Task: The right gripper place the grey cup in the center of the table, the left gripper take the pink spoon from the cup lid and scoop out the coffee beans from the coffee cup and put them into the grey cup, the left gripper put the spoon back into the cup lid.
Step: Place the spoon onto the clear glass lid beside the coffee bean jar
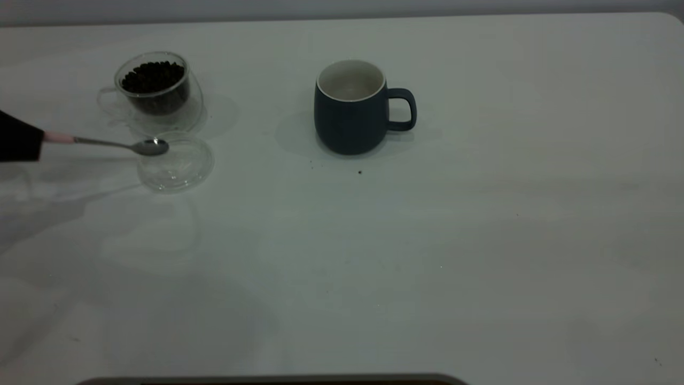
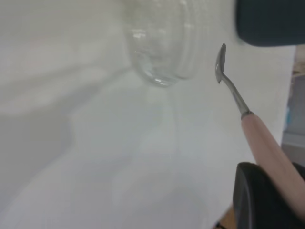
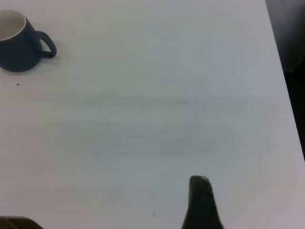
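I should go on moving my left gripper forward and down, because the pink spoon's empty bowl [image 1: 151, 147] points over the open cup lid [image 1: 176, 164], and let go once the bowl rests inside.
The dark grey cup [image 1: 350, 115] stands upright near the table's middle, handle to the right, with a pale inside; it also shows in the right wrist view [image 3: 16, 45] and the left wrist view [image 2: 271, 21]. The glass coffee cup [image 1: 155, 88] full of beans stands at the back left. The clear glass lid [image 1: 176, 163] lies just in front of it, and shows in the left wrist view [image 2: 162, 52]. My left gripper [image 1: 21, 141] at the left edge is shut on the pink spoon [image 1: 59, 138]. The spoon's metal bowl looks empty and hovers at the lid's left rim. The right gripper [image 3: 200, 205] is over bare table, far right of the grey cup.
A loose bean or crumb [image 1: 359, 172] lies just in front of the grey cup. The white table [image 1: 481, 240] stretches wide to the right and front. A dark edge runs along the front of the exterior view.
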Tool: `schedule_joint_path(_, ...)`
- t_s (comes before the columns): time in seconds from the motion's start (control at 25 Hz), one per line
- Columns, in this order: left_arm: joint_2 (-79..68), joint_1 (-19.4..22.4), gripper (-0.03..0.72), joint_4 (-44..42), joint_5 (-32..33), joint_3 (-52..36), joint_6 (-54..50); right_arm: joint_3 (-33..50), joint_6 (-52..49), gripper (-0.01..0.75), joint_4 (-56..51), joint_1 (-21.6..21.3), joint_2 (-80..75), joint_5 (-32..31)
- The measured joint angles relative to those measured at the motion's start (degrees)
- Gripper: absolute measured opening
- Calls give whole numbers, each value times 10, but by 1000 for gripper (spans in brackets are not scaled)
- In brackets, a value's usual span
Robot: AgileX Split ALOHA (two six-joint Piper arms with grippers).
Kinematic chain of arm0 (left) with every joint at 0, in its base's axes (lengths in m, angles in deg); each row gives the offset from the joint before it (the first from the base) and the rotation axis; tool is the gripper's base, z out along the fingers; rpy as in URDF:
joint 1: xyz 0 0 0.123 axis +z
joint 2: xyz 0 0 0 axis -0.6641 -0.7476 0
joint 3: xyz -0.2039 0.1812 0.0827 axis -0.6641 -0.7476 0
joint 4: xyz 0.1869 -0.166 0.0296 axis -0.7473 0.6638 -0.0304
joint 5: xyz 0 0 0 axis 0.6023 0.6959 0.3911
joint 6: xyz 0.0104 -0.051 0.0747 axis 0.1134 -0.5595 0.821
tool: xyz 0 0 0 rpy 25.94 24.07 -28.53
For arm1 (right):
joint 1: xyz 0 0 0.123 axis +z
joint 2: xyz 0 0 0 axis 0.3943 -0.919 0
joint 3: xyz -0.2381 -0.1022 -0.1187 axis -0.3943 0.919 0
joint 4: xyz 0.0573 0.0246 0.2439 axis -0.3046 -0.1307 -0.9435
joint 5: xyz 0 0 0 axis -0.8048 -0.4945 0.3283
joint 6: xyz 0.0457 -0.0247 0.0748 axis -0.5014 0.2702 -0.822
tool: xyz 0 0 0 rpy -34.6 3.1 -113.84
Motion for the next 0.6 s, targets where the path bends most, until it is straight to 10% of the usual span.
schedule_joint_path(0.6,-108,-1,124,130,-20,4,118,0,0,570,0,0,0,0)
